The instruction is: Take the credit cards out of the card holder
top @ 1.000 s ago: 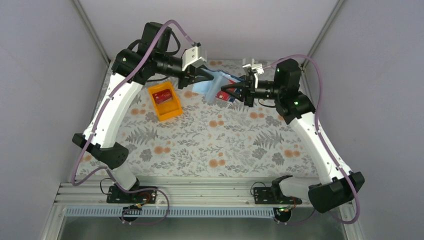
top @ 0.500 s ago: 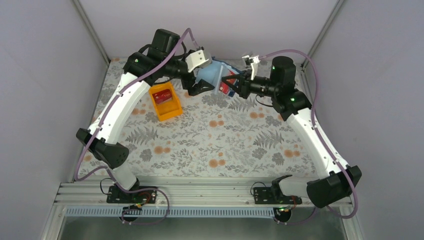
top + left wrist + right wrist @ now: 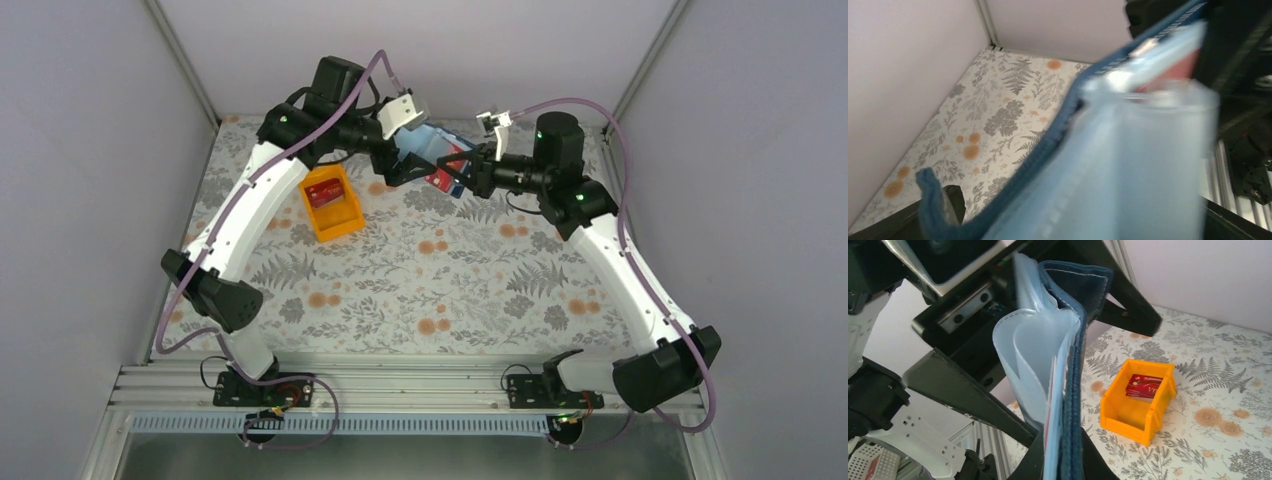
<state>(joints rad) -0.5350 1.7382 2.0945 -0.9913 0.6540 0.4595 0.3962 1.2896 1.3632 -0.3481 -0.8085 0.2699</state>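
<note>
I should close my left gripper on the card holder [image 3: 1075,385] because the pale pockets [image 3: 1034,352] are between its open fingers. With the holder held there, my right gripper should let go and then grip it anew.
The blue card holder [image 3: 425,146] hangs in the air over the back of the table, opened out, with its pale inner pockets [image 3: 1038,355] fanned apart. My right gripper [image 3: 463,173] is shut on its lower edge [image 3: 1068,440]. My left gripper [image 3: 407,162] is open, one dark finger [image 3: 963,390] on each side of the holder, and the holder's pale lining [image 3: 1128,165] fills the left wrist view. A red credit card [image 3: 440,179] shows in a pocket, a blurred strip of red [image 3: 1178,67] in the left wrist view. Another red credit card [image 3: 1145,385] lies in the orange tray.
The orange tray [image 3: 345,222] stands on the floral tablecloth at the back left, just left of both grippers. Grey walls with corner posts [image 3: 185,60] close in the back and sides. The aluminium rail [image 3: 420,385] with the arm bases runs along the near edge.
My left gripper has opened from shut and moved right and down, slightly to the front, its fingers now either side of the holder. The right gripper has carried the holder a little back and down.
</note>
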